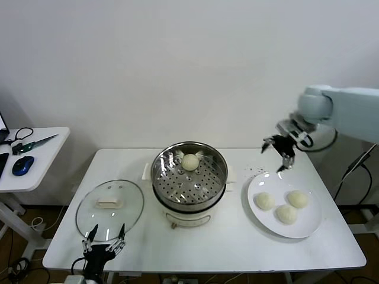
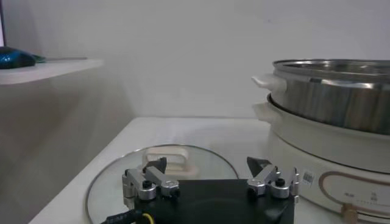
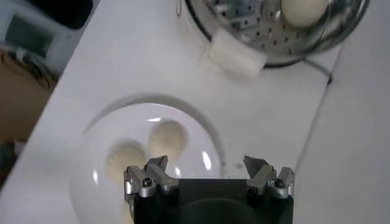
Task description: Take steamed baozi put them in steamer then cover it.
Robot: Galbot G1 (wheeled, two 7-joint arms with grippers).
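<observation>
A part of the white plate [image 1: 276, 207] is between the baozi [image 1: 265, 201] nearest the steamer and the others. That baozi will come away alone when I lift it.
The steel steamer [image 1: 189, 177] stands on its white base at the table's middle, with one baozi [image 1: 190, 161] on the perforated tray at the back; it also shows in the right wrist view [image 3: 300, 10]. Three baozi [image 1: 265, 201] [image 1: 297, 199] [image 1: 286, 214] lie on a white plate [image 1: 308, 228] at the right. My right gripper [image 1: 282, 155] hangs open and empty above the plate's far edge; two baozi [image 3: 167, 137] [image 3: 120, 159] show below it. The glass cover [image 1: 109, 207] lies flat at the left. My left gripper [image 1: 104, 239] is open at the cover's near edge [image 2: 207, 165].
A side desk [image 1: 35, 157] at the far left holds a blue mouse [image 1: 22, 165] and scissors [image 1: 32, 144]. The steamer's white side handle [image 3: 234, 53] juts toward the plate. The wall is close behind the table.
</observation>
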